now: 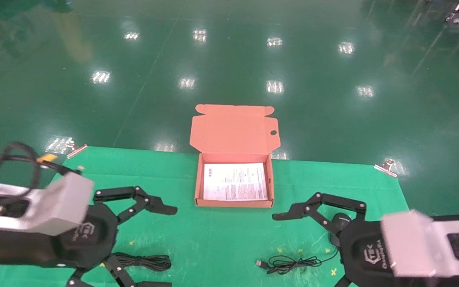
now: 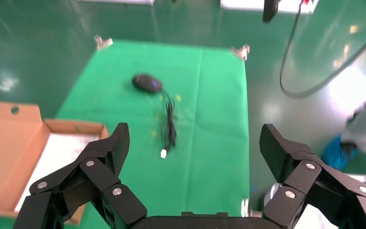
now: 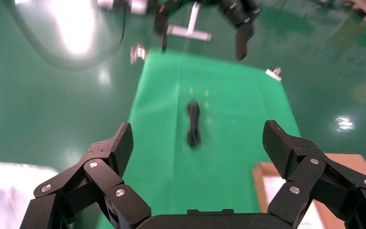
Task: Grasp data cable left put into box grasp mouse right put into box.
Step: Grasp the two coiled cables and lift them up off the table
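I expect the mouse [image 1: 341,223] to hang below when I lift the cord's bundle, because a short loose part of thin cord [image 1: 330,256] connects the bundle to the mouse.
The data cable [image 1: 142,262], a compact black bundle, lies on the green cloth at the front left, clear of my left gripper [image 1: 169,247], which is open and empty high above the cloth. It also shows in the right wrist view [image 3: 193,123]. The black mouse [image 1: 341,220] sits at the right, partly hidden behind my right gripper [image 3: 198,143], which is open and empty. Its thin cord [image 1: 291,264] ends in a USB plug [image 1: 260,263]. The mouse also shows in the left wrist view [image 2: 147,82]. The orange-tan box [image 1: 233,202] stands open at the middle back, lined with a white sheet.
The green cloth [image 1: 221,239] is held by metal clips [image 1: 385,166] at its far corners. The box's flap lid [image 1: 233,129] stands up behind it. Shiny green floor lies beyond the table. Small yellow marks dot the cloth.
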Available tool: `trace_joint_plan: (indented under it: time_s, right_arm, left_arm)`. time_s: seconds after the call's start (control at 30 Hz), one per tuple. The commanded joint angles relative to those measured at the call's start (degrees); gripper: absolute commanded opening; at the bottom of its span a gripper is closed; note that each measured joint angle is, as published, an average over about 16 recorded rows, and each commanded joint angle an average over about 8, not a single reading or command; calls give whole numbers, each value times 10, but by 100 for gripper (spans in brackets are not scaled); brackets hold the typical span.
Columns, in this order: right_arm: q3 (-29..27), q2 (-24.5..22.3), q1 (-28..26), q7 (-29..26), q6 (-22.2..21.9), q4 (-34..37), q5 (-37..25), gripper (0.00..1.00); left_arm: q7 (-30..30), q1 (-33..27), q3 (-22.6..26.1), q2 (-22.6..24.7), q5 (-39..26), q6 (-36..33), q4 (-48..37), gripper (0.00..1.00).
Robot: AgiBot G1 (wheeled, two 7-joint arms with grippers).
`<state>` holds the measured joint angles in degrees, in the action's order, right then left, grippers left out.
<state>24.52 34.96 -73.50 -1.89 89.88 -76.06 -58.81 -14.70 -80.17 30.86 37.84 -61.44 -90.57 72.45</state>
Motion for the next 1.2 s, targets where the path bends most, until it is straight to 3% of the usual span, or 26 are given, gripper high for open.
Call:
trace_joint_plan:
  time_s: [0.03, 0.4, 0.6, 0.87, 1.2]
  right_arm:
    - [15, 2, -17, 16, 4, -4, -21, 100]
    - [162, 26, -120, 131, -3, -14, -205, 100]
    - [226, 50, -142, 171, -25, -15, -316, 100]
    - [261, 73, -119, 158, -78, -12, -411, 100]
    - [276, 94, -61, 91, -156, 2, -473, 100]
  left_arm:
    - [-3, -18, 22, 3, -19, -1, -2, 100]
    - [19, -111, 173, 58, -162, -2, -12, 100]
    - [38, -143, 249, 101, -254, 8, -25, 100]
    - [42, -140, 302, 149, -354, 40, -56, 100]
    - [34, -115, 326, 188, -425, 102, -138, 100]
